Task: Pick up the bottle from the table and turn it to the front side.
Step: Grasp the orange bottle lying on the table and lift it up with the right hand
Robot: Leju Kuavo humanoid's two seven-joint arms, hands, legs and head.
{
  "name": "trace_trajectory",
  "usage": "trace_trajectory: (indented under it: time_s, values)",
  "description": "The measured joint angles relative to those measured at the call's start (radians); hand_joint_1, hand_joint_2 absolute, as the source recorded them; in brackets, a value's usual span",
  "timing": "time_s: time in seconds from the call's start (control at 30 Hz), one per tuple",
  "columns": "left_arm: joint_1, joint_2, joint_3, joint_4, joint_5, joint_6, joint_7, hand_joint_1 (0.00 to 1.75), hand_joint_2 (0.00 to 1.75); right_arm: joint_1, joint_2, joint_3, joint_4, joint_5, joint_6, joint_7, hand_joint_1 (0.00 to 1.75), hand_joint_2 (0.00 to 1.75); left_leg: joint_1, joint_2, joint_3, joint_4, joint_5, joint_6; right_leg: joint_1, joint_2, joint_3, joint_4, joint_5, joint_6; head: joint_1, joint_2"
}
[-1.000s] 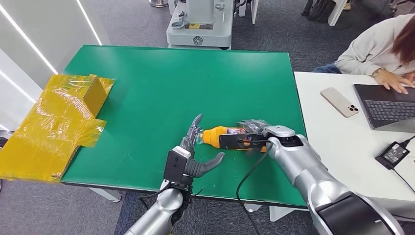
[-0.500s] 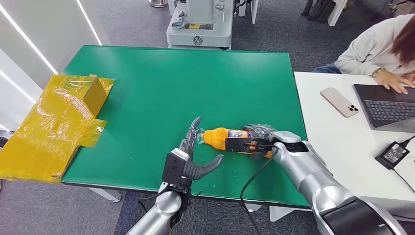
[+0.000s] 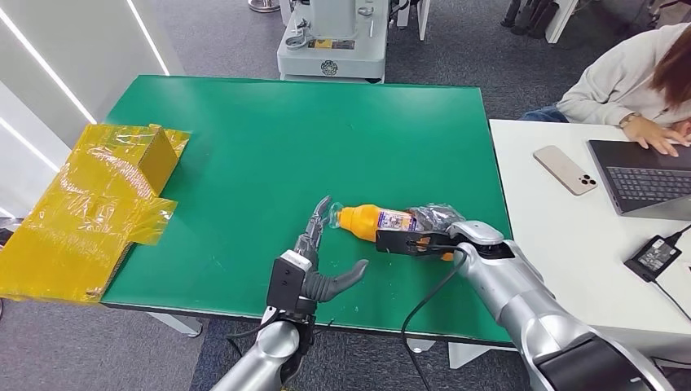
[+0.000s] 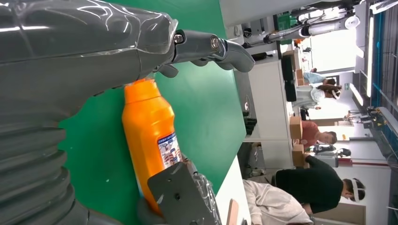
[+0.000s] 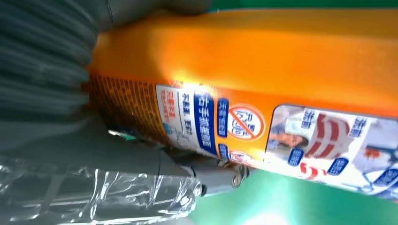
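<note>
The orange bottle's blue [image 3: 363,221] and white label [image 3: 396,221] is packed with small print, so I should expect the big brand label to be hidden on the bottle's bottom side.
An orange bottle [image 3: 368,221] with a blue and white label lies on its side on the green table [image 3: 244,147], its cap end towards my left hand. My right hand [image 3: 424,232] grips the bottle's base end, fingers wrapped round the body. The right wrist view is close on the bottle [image 5: 263,79] and its label, with my right hand [image 5: 94,159] closed under it. My left hand [image 3: 322,248] stands just left of the cap, fingers spread and holding nothing. In the left wrist view the bottle [image 4: 152,140] lies beyond my left hand [image 4: 94,51].
A yellow taped cardboard box [image 3: 90,204] hangs over the table's left edge. To the right stands a white desk [image 3: 562,244] with a phone [image 3: 565,169] and a laptop [image 3: 644,175], where a person [image 3: 627,77] sits. A grey machine [image 3: 332,41] stands behind the table.
My right hand has drawn the bottle slightly right, its base end towards me, lifting its cap end. My left hand has dropped back a little towards the table's near edge.
</note>
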State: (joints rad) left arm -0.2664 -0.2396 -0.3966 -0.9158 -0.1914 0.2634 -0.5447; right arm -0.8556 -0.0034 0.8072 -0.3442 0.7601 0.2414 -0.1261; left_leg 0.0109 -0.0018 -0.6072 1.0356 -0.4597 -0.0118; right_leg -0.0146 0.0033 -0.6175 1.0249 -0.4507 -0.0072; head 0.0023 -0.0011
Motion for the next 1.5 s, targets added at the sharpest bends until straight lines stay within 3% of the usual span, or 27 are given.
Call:
trace_trajectory:
  time_s: [0.3, 0.5, 0.63, 0.77, 0.87, 1.17, 1.23, 1.37, 1.5]
  values:
    - [0.023, 0.007, 0.016, -0.043, 0.0, -0.004, -0.002, 0.0, 1.75, 0.047, 0.0, -0.057, -0.053, -0.088, -0.137, -0.137, 1.75, 1.75, 0.0, 0.0, 0.0, 0.0, 0.0, 0.0, 0.0, 0.0, 0.0, 0.0, 0.0, 0.0, 0.0, 0.0]
    - [0.048, 0.007, 0.021, -0.065, -0.001, 0.0, -0.009, 0.0, 1.75, 0.187, 0.0, -0.193, -0.166, -0.312, -0.168, -0.308, 1.72, 1.75, 0.0, -0.003, -0.001, 0.0, -0.001, 0.001, 0.0, -0.003, 0.0, 0.0, -0.001, 0.0, 0.0, 0.0]
    - [0.059, 0.008, 0.022, -0.065, 0.004, 0.001, -0.016, 0.0, 1.75, 0.304, 0.001, -0.281, -0.252, -0.369, -0.199, -0.358, 1.58, 1.75, 0.0, -0.004, -0.002, 0.0, -0.001, 0.001, 0.0, -0.004, 0.0, 0.0, -0.001, 0.001, 0.0, 0.0]
    - [0.057, 0.009, 0.022, -0.065, 0.004, -0.008, -0.028, 0.0, 1.75, 0.417, 0.003, -0.349, -0.364, -0.366, -0.325, -0.399, 1.66, 1.75, 0.0, -0.004, -0.002, 0.0, -0.001, 0.001, 0.0, -0.004, 0.0, -0.001, -0.001, 0.001, 0.0, 0.0]
    - [0.052, 0.009, 0.022, -0.065, 0.0, -0.012, -0.033, 0.0, 1.75, 0.486, 0.003, -0.39, -0.442, -0.372, -0.363, -0.405, 1.67, 1.75, 0.0, -0.003, -0.002, 0.0, -0.001, 0.001, 0.0, -0.004, 0.0, -0.001, -0.001, 0.001, 0.0, 0.0]
    - [0.026, 0.022, 0.034, -0.055, 0.029, 0.04, -0.073, 0.0, 1.75, 0.568, 0.004, -0.489, -0.598, -0.416, -0.404, -0.485, 1.7, 1.75, 0.0, -0.003, -0.001, 0.0, -0.001, 0.001, 0.0, -0.004, 0.0, -0.001, -0.001, 0.001, 0.0, 0.0]
    - [0.008, 0.031, 0.052, -0.046, 0.076, -0.007, -0.061, 0.0, 1.75, 0.581, 0.006, -0.512, -0.643, -0.423, -0.414, -0.501, 1.69, 1.75, 0.0, -0.003, -0.001, 0.0, -0.001, 0.001, 0.0, -0.004, 0.0, -0.001, -0.001, 0.001, 0.0, 0.0]
    - [-0.037, 0.04, 0.078, 0.005, 0.175, -0.209, -0.017, 0.0, 1.75, 0.601, 0.018, -0.527, -0.719, -0.423, -0.419, -0.518, 1.58, 1.75, 0.0, -0.003, -0.001, 0.0, -0.001, 0.001, 0.0, -0.003, 0.0, -0.001, -0.001, 0.001, 0.0, 0.0]
    - [-0.103, 0.035, 0.09, 0.108, 0.258, -0.387, 0.013, 0.0, 1.75, 0.606, 0.038, -0.52, -0.744, -0.399, -0.435, -0.53, 1.62, 1.75, 0.0, -0.003, -0.001, 0.0, -0.001, 0.001, 0.0, -0.003, 0.0, -0.001, -0.001, 0.001, 0.0, 0.0]
